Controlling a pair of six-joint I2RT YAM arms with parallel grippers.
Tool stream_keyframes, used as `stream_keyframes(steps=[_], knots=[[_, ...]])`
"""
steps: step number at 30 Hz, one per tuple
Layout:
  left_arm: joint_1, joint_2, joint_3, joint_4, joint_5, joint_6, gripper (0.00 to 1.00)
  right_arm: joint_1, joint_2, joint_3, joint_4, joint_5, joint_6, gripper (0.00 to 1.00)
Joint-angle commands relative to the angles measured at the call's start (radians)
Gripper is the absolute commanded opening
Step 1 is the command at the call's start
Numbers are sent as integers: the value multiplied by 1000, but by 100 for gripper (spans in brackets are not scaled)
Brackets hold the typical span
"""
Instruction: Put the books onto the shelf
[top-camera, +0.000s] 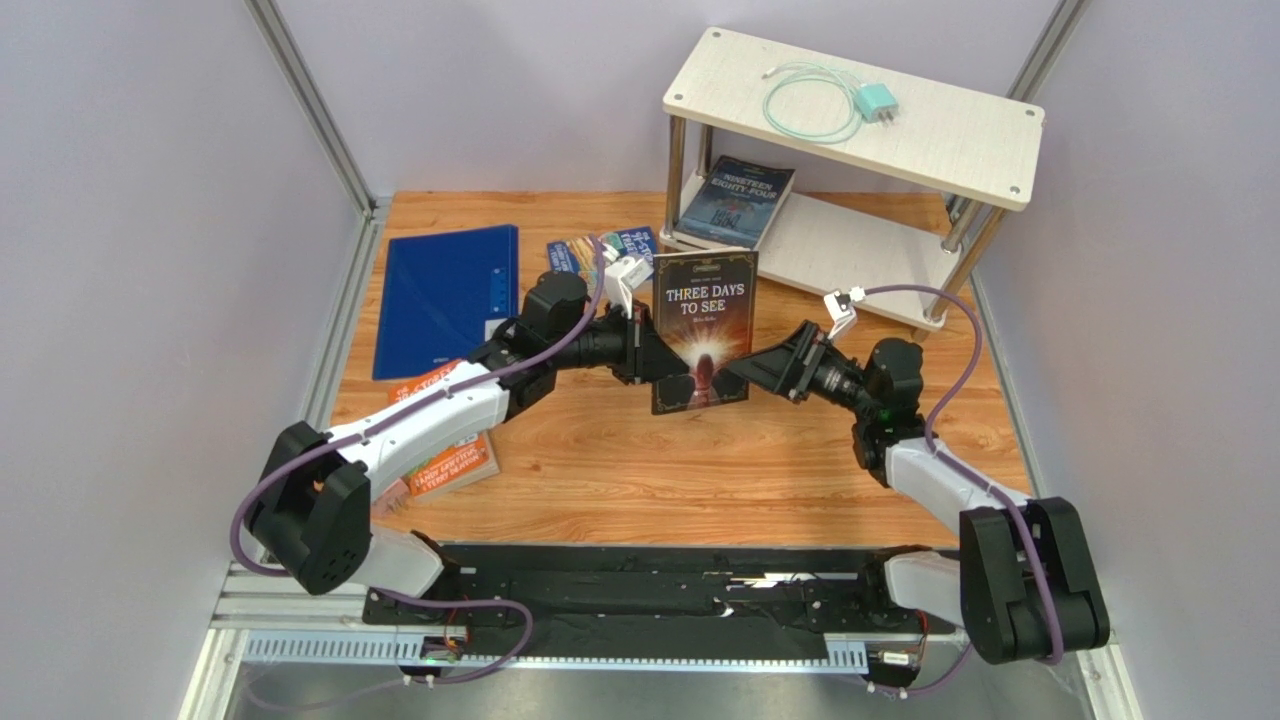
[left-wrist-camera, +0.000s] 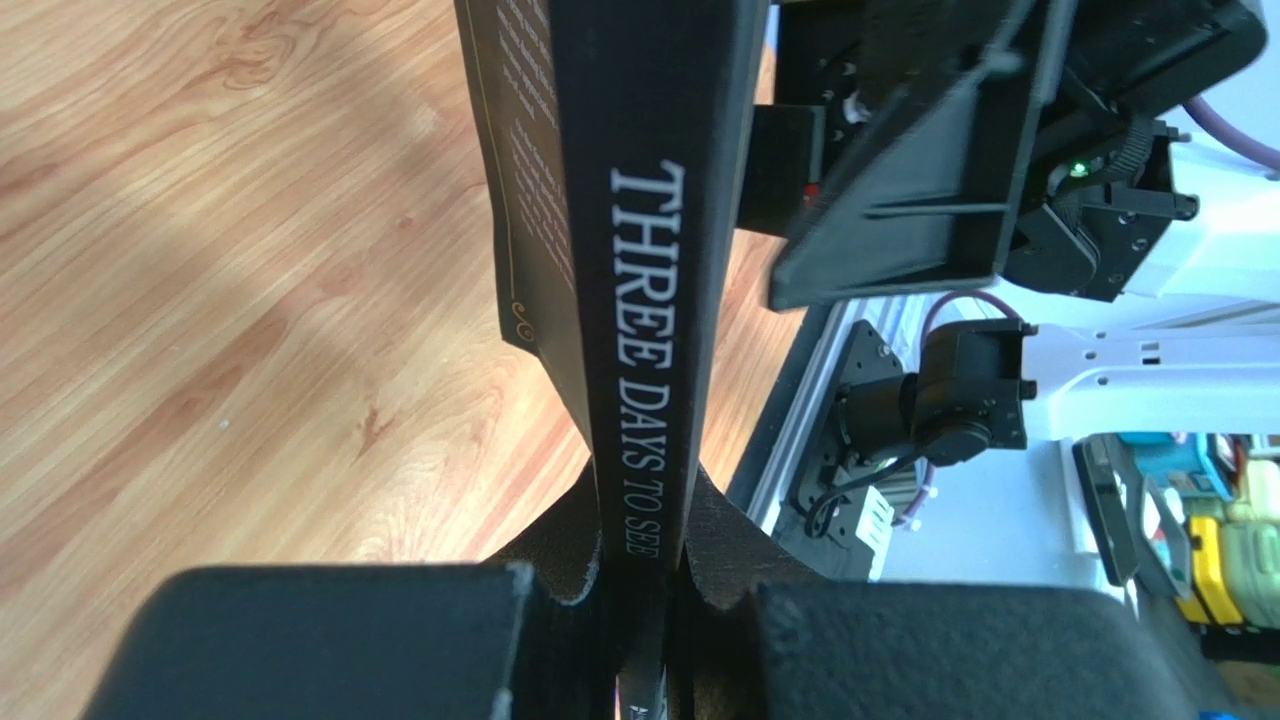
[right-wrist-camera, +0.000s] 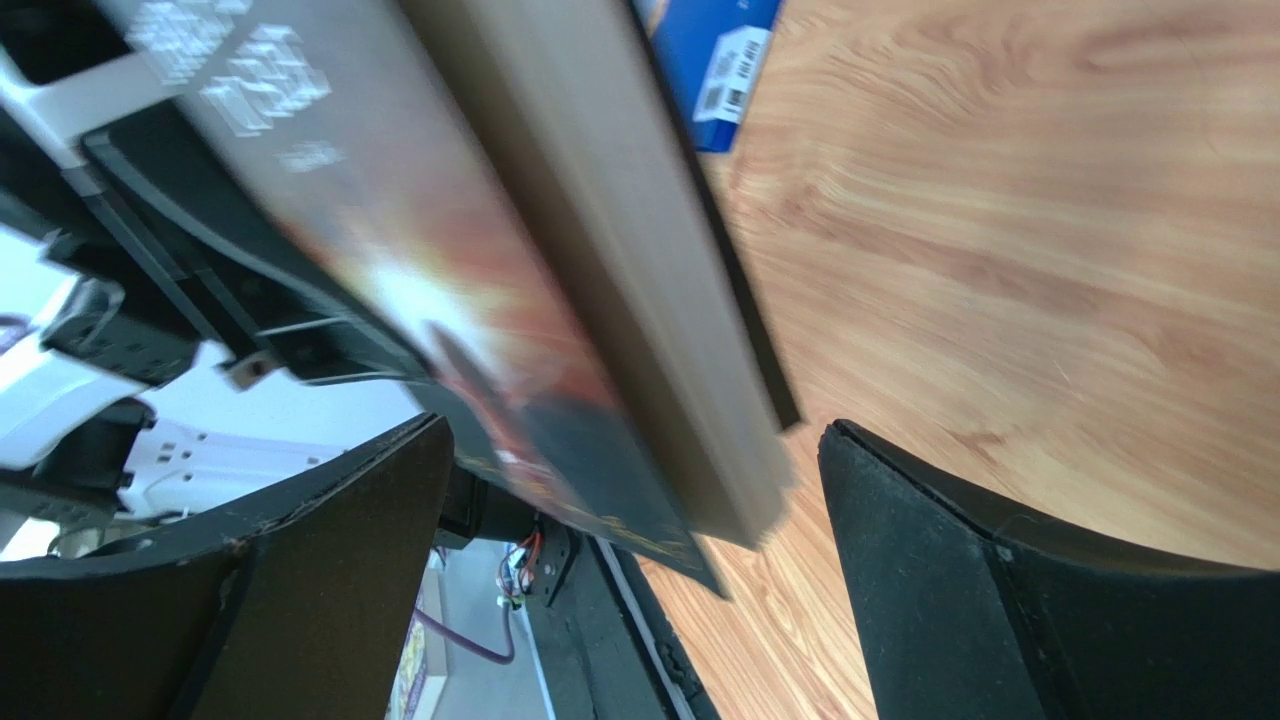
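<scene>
The robot's left gripper is on the dark book's spine (left-wrist-camera: 646, 338) and the shelf is on the robot's other side, so its right gripper should clamp onto the book's page edge (right-wrist-camera: 684, 398) and take over.
The dark book "Three Days to See" (top-camera: 703, 327) stands upright above the table's middle. My left gripper (top-camera: 643, 342) is shut on its spine edge; in the left wrist view the pads (left-wrist-camera: 564, 563) pinch the spine (left-wrist-camera: 646, 300). My right gripper (top-camera: 756, 368) is open at the book's right edge. In the right wrist view its fingers (right-wrist-camera: 992, 585) stand wide on either side of the page edge (right-wrist-camera: 601, 285) without touching it. "Nineteen Eighty-Four" (top-camera: 733, 200) lies on the lower board of the shelf (top-camera: 902, 143). Two blue books (top-camera: 598, 249) and an orange book (top-camera: 455, 462) lie on the table.
A large blue folder (top-camera: 446, 297) lies at the back left. A teal charger with its cable (top-camera: 860, 105) rests on the shelf's top board. My left arm crosses over the orange book. Grey walls close in the table on both sides.
</scene>
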Motion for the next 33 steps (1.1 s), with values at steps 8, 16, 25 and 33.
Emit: stream_keyframes(steps=[8, 16, 25, 33], knots=[[37, 75, 91, 316, 148, -116, 0, 6, -22, 4, 17, -27, -33, 100], [63, 118, 97, 424, 247, -202, 0, 6, 6, 0, 46, -9, -33, 100], [84, 150, 100, 455, 298, -246, 0, 6, 32, -19, 181, 8, 39, 100], [84, 273, 93, 579, 320, -320, 0, 6, 41, -29, 286, 23, 96, 98]])
